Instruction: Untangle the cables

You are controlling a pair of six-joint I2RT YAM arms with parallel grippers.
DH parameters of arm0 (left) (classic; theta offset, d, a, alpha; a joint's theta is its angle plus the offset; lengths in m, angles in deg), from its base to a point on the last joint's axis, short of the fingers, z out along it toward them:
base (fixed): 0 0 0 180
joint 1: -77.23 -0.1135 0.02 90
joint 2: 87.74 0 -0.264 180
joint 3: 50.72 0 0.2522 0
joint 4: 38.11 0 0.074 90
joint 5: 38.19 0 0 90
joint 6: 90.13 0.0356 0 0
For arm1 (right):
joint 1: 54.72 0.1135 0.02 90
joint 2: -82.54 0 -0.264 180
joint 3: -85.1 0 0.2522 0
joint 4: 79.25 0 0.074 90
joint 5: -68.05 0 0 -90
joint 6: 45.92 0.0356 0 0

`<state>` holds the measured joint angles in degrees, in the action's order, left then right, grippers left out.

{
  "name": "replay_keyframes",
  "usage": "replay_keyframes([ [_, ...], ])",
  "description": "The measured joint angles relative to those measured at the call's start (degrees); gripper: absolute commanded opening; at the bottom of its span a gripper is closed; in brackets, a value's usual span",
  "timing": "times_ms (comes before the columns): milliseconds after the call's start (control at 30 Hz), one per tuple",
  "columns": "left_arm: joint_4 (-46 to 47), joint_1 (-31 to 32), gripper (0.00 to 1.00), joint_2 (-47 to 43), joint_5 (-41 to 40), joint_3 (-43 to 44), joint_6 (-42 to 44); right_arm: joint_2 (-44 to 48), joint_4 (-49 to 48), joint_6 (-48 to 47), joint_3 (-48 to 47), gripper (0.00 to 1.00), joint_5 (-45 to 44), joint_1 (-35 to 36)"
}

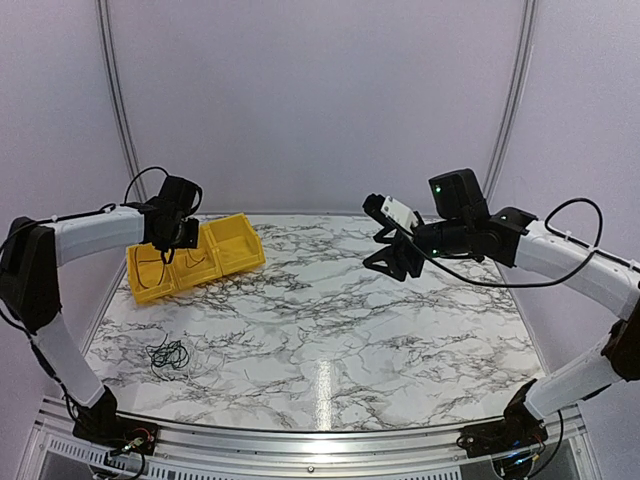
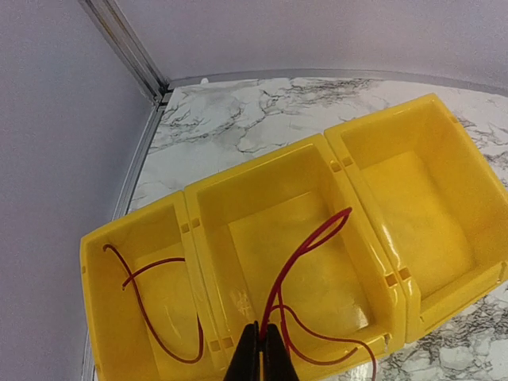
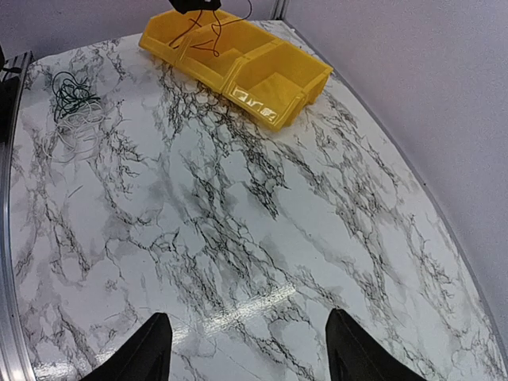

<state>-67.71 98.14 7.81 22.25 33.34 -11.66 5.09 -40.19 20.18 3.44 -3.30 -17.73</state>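
Observation:
The thin red wire [image 2: 298, 254] hangs into the middle compartment. My left gripper should take it to the compartment with the second red wire [image 2: 159, 302] and let go there.
My left gripper [image 2: 263, 337] is shut on a thin red wire [image 2: 301, 251], whose loop and loose ends hang into the middle compartment of a yellow three-part bin [image 2: 262, 161]. A second red wire [image 2: 148, 319] lies in the left compartment. In the top view the left gripper [image 1: 178, 243] hovers over the bin [image 1: 238, 252]. A small tangle of thin black, greenish and pale cables [image 1: 168, 353] lies on the marble table at the front left, and it also shows in the right wrist view [image 3: 71, 99]. My right gripper [image 1: 395, 262] is open, empty and held high over the table [image 3: 250, 349].
The marble table [image 1: 330, 330] has a metal rail along its near edge. Purple walls close in the back and sides, with a corner post [image 2: 131, 44] just behind the bin. The bin [image 3: 238, 55] sits at the table's far left.

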Motion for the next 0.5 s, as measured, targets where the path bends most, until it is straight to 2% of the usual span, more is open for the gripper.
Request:
replay_keyframes([
  [267,-0.63,-1.73,0.0,8.46,-0.52,4.13,2.43,1.7,0.07,-0.15,1.84,0.67,-1.01,0.0],
  [500,-2.95,-2.21,0.0,7.39,0.22,5.86,3.23,1.97,0.04,-0.22,1.86,0.67,-1.31,0.0],
])
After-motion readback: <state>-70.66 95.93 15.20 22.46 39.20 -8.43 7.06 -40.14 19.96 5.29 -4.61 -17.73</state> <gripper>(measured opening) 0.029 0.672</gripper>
